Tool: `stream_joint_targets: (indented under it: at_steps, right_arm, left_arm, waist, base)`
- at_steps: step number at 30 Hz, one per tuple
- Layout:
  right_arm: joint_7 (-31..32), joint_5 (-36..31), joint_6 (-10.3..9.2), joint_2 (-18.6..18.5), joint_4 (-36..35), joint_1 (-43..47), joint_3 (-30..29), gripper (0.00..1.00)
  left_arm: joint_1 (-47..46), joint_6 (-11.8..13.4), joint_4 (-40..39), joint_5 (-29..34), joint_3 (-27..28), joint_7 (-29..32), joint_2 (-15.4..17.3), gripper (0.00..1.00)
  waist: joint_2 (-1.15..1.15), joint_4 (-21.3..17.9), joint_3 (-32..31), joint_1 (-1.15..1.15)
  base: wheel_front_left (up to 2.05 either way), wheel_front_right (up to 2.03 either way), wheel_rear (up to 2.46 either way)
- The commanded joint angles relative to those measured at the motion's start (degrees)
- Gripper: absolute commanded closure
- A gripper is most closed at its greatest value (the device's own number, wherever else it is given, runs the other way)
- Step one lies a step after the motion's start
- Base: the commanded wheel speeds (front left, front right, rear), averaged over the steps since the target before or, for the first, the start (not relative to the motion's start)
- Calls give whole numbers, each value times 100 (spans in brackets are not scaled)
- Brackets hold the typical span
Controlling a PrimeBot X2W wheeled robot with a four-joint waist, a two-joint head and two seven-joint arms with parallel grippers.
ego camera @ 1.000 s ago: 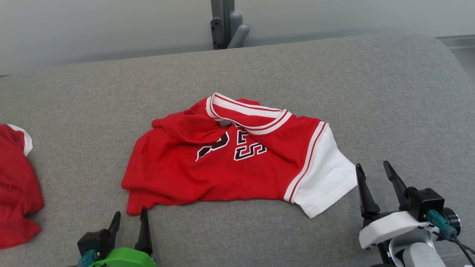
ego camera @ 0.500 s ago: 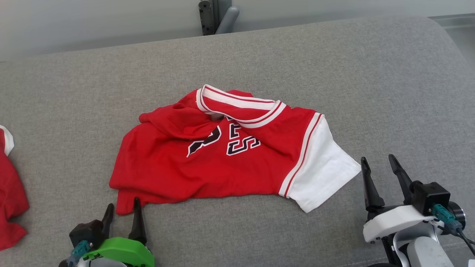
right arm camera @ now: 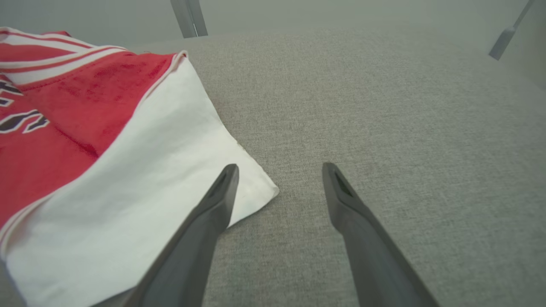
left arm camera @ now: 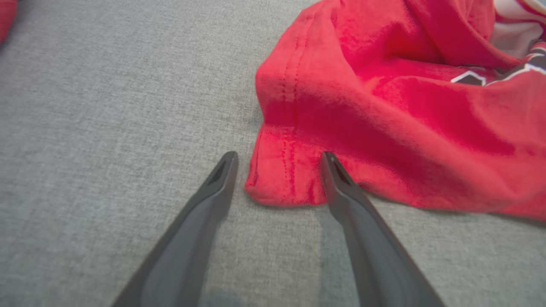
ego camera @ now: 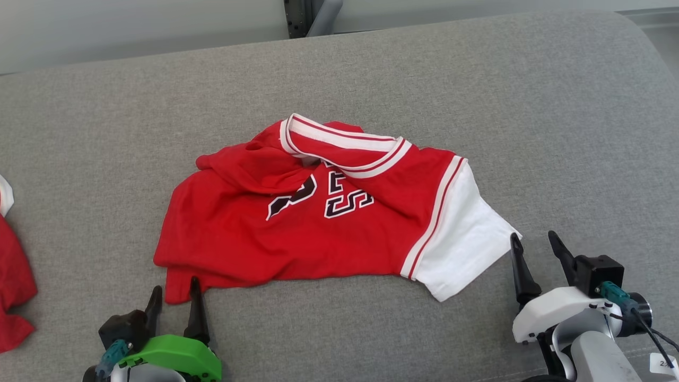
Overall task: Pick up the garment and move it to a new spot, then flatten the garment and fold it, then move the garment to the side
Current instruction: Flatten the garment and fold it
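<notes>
The garment (ego camera: 299, 235) will open out and show its other white sleeve when I lift and spread it, because the numerals run into a fold (ego camera: 318, 175).
The garment (ego camera: 318, 228) is a red jersey with black numerals, a striped collar and a white sleeve. It lies crumpled on the grey cushioned surface (ego camera: 530, 106). My left gripper (ego camera: 175, 285) is open at the garment's near left hem corner. In the left wrist view that corner of the garment (left arm camera: 405, 119) lies between the spread fingers of the left gripper (left arm camera: 278, 155). My right gripper (ego camera: 533, 236) is open beside the white sleeve's tip. In the right wrist view the right gripper (right arm camera: 279, 166) has one finger over the sleeve corner of the garment (right arm camera: 140, 170), the other over bare cushion.
A second red garment (ego camera: 13, 286) lies at the far left edge of the surface. A metal post (ego camera: 297, 16) stands behind the cushion's back edge. Bare grey cushion stretches to the right of and behind the jersey.
The head camera has shifted, so the whole picture has slid. Both grippers have edged closer to the garment, the right one up to the sleeve tip. Both stay open.
</notes>
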Motion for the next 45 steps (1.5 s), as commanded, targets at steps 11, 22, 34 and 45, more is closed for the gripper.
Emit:
stream_joint_targets:
  at_steps: [11,22,34,45]
  right_arm:
    - [-1,-3,-8,18,853,-465,93,0]
    - [6,2,-8,33,1180,-630,82,0]
    - [0,189,-8,27,938,-538,270,100]
    - [-1,698,-8,27,-763,-184,345,100]
  left_arm:
    - [-100,-29,-28,45,-104,8,15,0]
    - [-128,-74,-52,108,-161,8,15,0]
    - [-135,-103,29,97,-272,8,14,100]
    - [-254,-357,-600,6,-110,4,17,100]
  waist:
    - [0,146,75,0]
    - [0,182,113,0]
    - [0,226,62,0]
    - [0,343,-494,0]
  base:
    - [0,0,0]
    - [0,0,0]
    - [0,0,0]
    - [0,0,0]
